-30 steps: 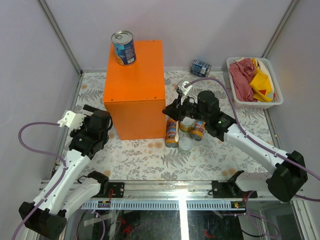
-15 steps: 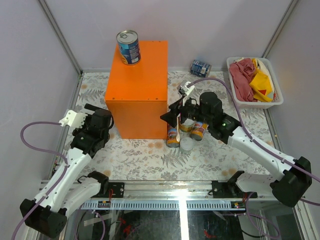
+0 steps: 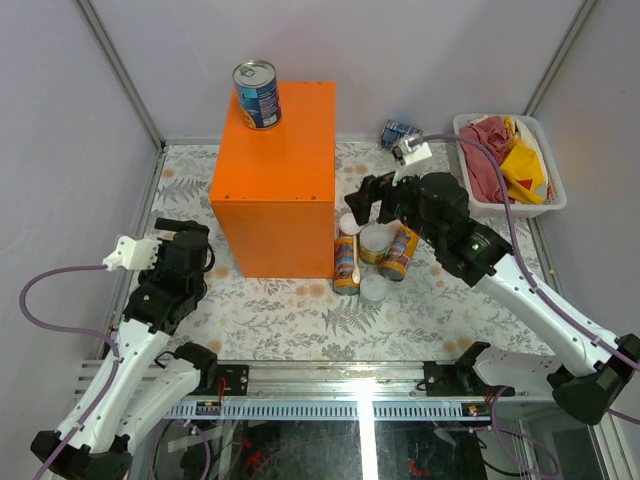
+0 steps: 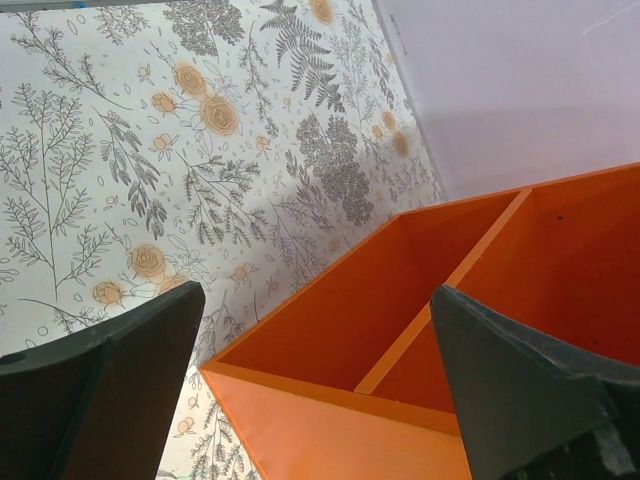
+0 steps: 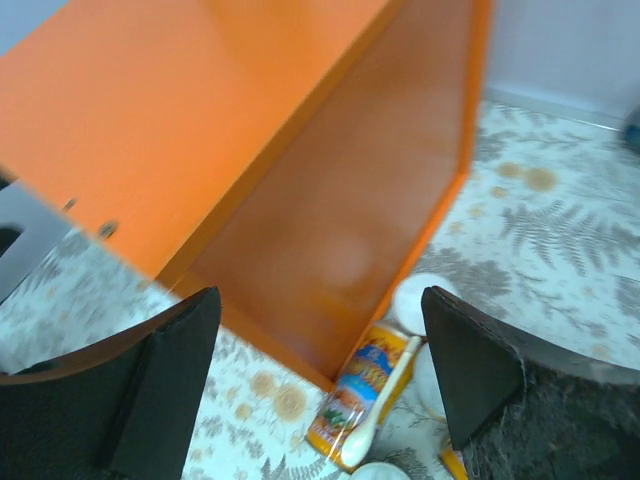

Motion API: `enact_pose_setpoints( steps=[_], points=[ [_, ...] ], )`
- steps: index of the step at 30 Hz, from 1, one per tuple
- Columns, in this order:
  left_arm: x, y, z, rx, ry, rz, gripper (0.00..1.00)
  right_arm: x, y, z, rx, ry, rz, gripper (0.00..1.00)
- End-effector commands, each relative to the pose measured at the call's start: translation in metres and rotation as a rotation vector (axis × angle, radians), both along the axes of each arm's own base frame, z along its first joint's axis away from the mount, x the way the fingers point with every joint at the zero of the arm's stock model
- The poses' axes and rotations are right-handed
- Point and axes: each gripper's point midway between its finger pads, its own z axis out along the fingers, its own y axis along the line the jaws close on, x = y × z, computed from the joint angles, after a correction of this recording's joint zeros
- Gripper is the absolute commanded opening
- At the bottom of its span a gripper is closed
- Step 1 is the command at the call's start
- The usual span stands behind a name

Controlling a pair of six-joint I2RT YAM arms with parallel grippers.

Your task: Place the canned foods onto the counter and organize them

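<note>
I should use my right gripper to pull the blue can (image 3: 401, 134) clear of the wall first, because the can lies against the back wall, across the counter from my left gripper.
The counter (image 3: 275, 185) is a tall orange box, and one blue-labelled can (image 3: 257, 94) stands on its far left corner. A second blue can (image 3: 400, 133) lies on the table by the back wall. At the counter's near right corner stands a cluster: two yellow-orange cans (image 3: 346, 268) (image 3: 398, 252) and pale-lidded cans (image 3: 374, 240) (image 3: 372, 289). My right gripper (image 3: 372, 200) hovers open above that cluster, holding nothing. The right wrist view shows the gripper (image 5: 320, 300) over a yellow-orange can (image 5: 365, 385). My left gripper (image 3: 183, 228) is open and empty left of the counter (image 4: 450, 300).
A white spoon (image 3: 356, 258) leans on the left yellow-orange can; the right wrist view shows this spoon (image 5: 385, 410) too. A white basket (image 3: 548, 190) with red and yellow cloths sits at the far right. Grey walls close in the floral table mat.
My right gripper has opened, risen and drawn back to the right, away from the counter. The counter with its can shifted slightly right. My left arm has barely moved.
</note>
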Motion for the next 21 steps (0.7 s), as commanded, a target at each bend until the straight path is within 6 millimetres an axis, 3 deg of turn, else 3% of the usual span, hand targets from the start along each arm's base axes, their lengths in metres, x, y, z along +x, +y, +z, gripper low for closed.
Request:
enact_pose_setpoints(
  steps=[1,6,9,11,12,17,21],
  points=[
    [-0.002,-0.003,0.0,0.018,0.015,-0.038,0.95,0.047,-0.046,0.016,-0.022,0.024,-0.367,0.9],
    [-0.001,-0.007,0.009,0.02,0.001,-0.069,0.95,0.119,-0.072,-0.012,-0.09,0.122,-0.605,0.95],
    [-0.002,-0.011,0.012,0.006,-0.011,-0.095,0.94,0.171,-0.089,-0.026,-0.126,0.161,-0.722,0.95],
    [-0.003,-0.013,0.011,-0.005,-0.012,-0.111,0.93,0.209,-0.1,-0.05,-0.177,0.205,-0.791,0.95],
    [-0.004,-0.014,0.011,-0.01,-0.014,-0.118,0.93,0.231,-0.104,-0.048,-0.165,0.204,-0.818,0.95],
    [-0.006,-0.016,0.002,0.022,0.001,-0.154,0.93,0.32,-0.116,-0.079,-0.215,0.17,-0.867,0.95],
    [-0.005,-0.015,0.002,0.06,-0.006,-0.176,0.92,0.366,-0.147,-0.109,-0.226,0.166,-0.912,0.94]
  ],
)
